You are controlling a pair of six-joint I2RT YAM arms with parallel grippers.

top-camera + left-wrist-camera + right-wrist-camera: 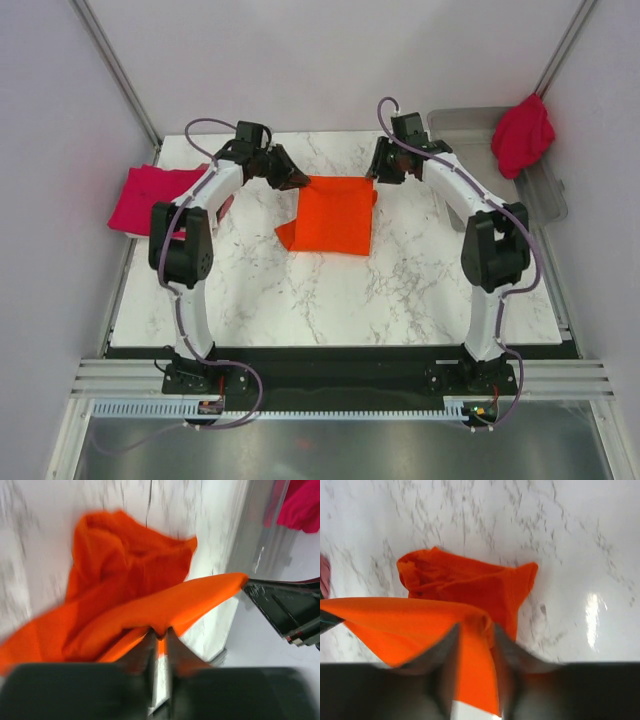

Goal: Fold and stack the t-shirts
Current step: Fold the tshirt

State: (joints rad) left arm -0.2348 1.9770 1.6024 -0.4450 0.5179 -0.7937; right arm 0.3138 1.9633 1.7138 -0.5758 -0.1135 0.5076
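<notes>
The crimson-magenta shirts hang over the table's edge (121, 215). My left gripper should first let go of the orange t-shirt and pull their stack inward by its inner edge (226, 208).
A bright orange t-shirt (335, 215) lies partly folded at the middle back of the marble table. My left gripper (297, 180) is shut on its far left corner, and my right gripper (377, 172) is shut on its far right corner; the far edge is stretched taut between them, lifted off the table. The left wrist view shows the orange cloth (135, 595) pinched between my fingers, and the right wrist view shows the same cloth (465, 587). A crimson-magenta shirt (150, 195) lies at the table's left edge. Another crimson shirt (522, 135) hangs over the bin.
A clear grey plastic bin (540, 190) stands at the back right corner, on the table (330, 300). Grey walls close in the back and sides. The arm bases sit at the near edge.
</notes>
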